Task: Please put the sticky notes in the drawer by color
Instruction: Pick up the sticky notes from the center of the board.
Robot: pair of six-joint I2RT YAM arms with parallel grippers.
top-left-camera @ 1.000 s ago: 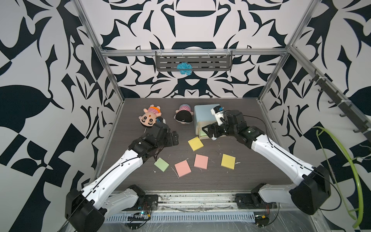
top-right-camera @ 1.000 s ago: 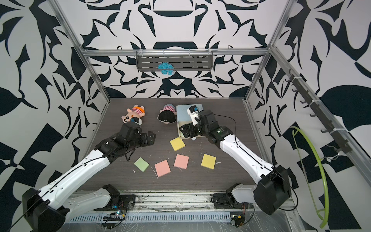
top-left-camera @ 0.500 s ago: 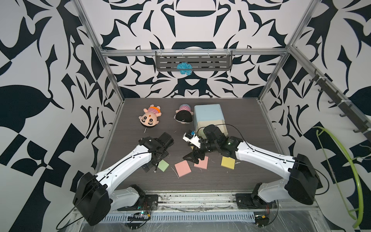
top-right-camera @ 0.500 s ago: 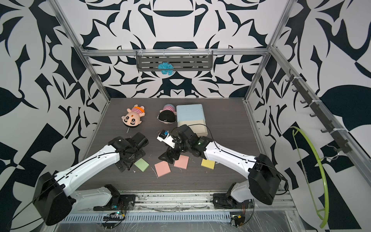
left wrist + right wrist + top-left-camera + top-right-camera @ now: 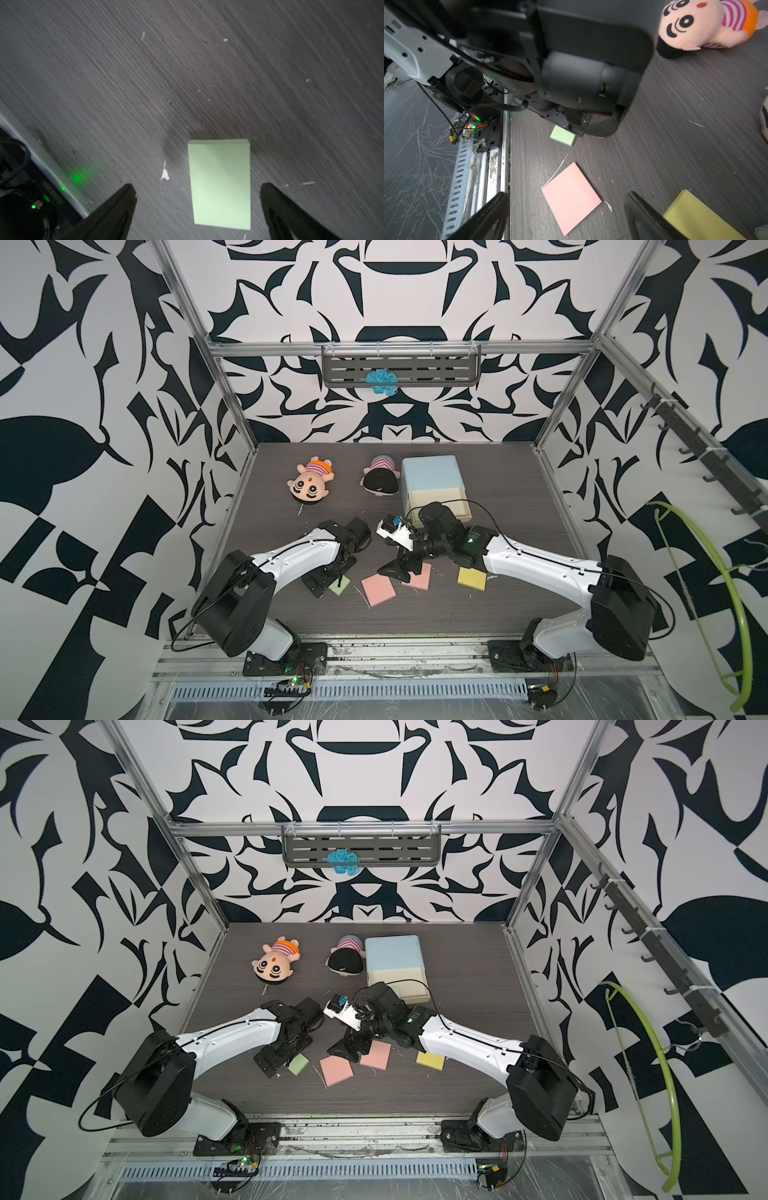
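The green note lies by my left gripper, far from the drawer (image 5: pixel 436 502), so my left gripper should take the note (image 5: pixel 340 585) and hand it to my right gripper.
In both top views four sticky notes lie near the table's front: green (image 5: pixel 341 585), pink (image 5: pixel 378 590), a second pink (image 5: pixel 419 576) and yellow (image 5: pixel 471 578). Another yellow note (image 5: pixel 695 216) shows beside my right fingers. The drawer (image 5: pixel 432 479) stands at the back, its top tray (image 5: pixel 457 506) pulled out. My left gripper (image 5: pixel 197 187) is open and low, the green note (image 5: pixel 220 182) lying between its fingers untouched. My right gripper (image 5: pixel 566 194) is open above the pink note (image 5: pixel 571 197), next to the second pink one (image 5: pixel 376 1054).
Two plush dolls (image 5: pixel 309 487) (image 5: pixel 380 483) lie at the back, left of the drawer. The two arms are close together mid-table. A grey shelf (image 5: pixel 401 369) hangs on the back wall. The table's front edge and metal rail (image 5: pixel 492 166) are just beyond the pink note.
My right arm swung from the drawer down to the notes. My left arm pulled back toward the front and came down over the green note. Both grippers stayed open.
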